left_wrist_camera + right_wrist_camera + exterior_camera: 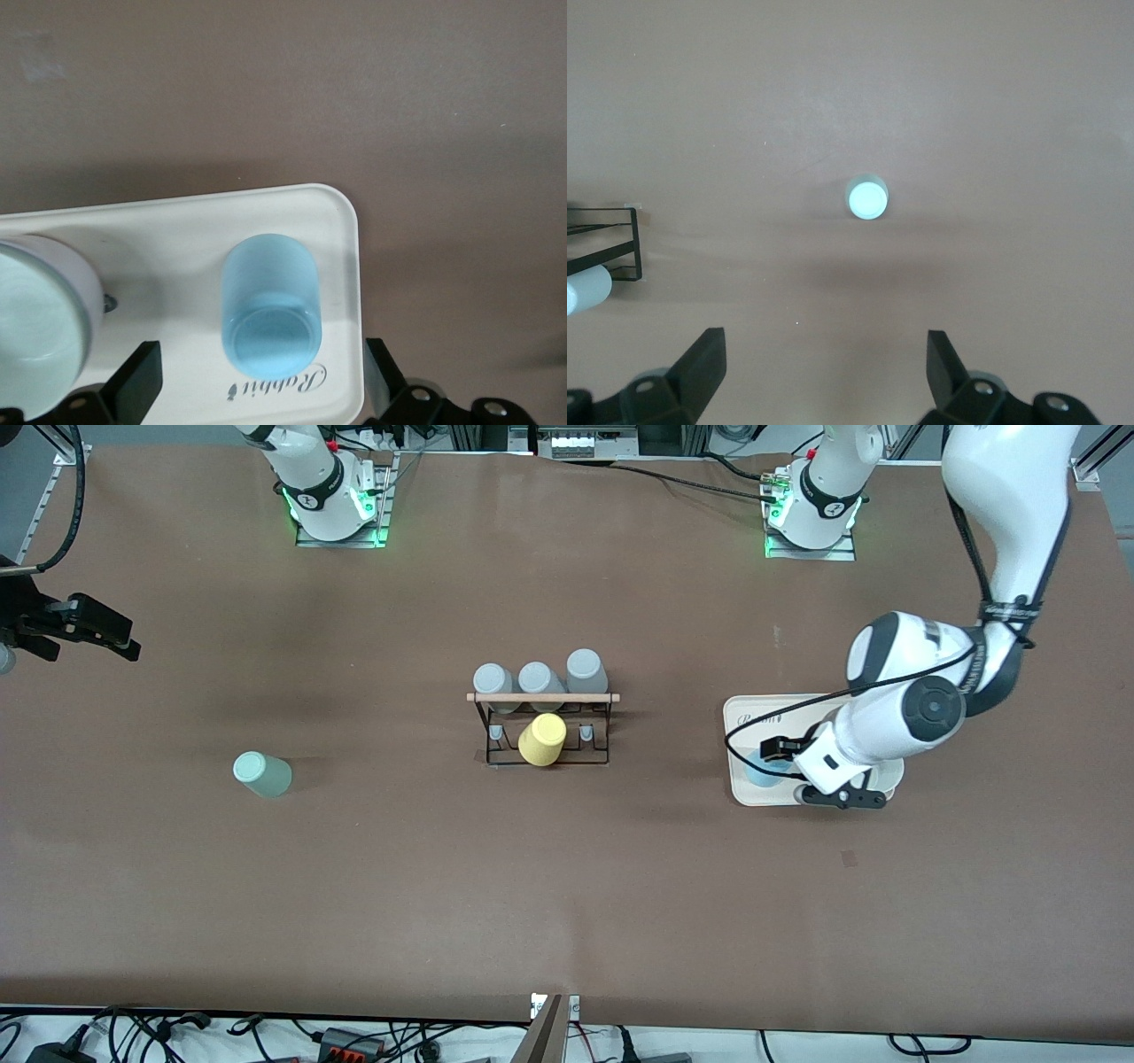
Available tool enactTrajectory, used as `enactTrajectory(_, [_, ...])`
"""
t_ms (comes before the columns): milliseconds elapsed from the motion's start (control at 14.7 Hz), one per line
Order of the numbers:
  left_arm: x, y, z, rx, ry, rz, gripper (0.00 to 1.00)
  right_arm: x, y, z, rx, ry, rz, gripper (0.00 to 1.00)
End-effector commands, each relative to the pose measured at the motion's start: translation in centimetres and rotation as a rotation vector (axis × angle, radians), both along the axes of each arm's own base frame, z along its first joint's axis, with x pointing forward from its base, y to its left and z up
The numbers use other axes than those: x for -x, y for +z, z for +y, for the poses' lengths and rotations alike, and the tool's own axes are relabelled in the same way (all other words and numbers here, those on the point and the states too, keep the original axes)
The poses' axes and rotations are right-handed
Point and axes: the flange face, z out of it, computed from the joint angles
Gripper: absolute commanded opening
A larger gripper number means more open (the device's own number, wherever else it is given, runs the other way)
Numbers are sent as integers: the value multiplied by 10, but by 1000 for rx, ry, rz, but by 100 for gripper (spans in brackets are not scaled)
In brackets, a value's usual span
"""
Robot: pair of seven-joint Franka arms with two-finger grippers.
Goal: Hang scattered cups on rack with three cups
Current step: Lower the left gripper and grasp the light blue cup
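The light blue cup stands with its base up, so I expect the cup to slip over the free peg with its opening first and rest at a tilt when I hang it.
The light blue cup sits on a white tray toward the left arm's end of the table. My left gripper hangs open just above it. In the left wrist view the blue cup lies between the spread fingers of that gripper. The mint green cup sits on the table toward the right arm's end. My right gripper is high up at that end, open and empty, with the mint cup far below. The black wire rack stands mid-table.
The rack holds three grey cups on its pegs farther from the front camera and a yellow cup on a nearer peg. A white bowl sits on the tray beside the blue cup.
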Motion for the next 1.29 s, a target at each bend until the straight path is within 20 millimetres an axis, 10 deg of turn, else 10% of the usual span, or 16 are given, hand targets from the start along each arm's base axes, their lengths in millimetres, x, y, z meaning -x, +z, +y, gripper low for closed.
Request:
enactTrajectory(0, [19, -16, -1, -12, 10, -11, 100, 2, 2, 2, 13, 6, 5, 100])
enactTrajectory(680, [26, -42, -8, -30, -17, -23, 99, 4, 5, 1, 13, 4, -1, 100])
enactTrajectory(884, [24, -48, -9, -21, -12, -39, 77, 4, 5, 2, 13, 5, -1, 100])
enactTrajectory(1088, [23, -48, -8, -21, -8, -37, 13, 4, 8, 2, 13, 5, -5, 100])
enactTrajectory(1224, [21, -40, -8, -23, -4, -43, 1, 5, 10, 3, 13, 7, -10, 100])
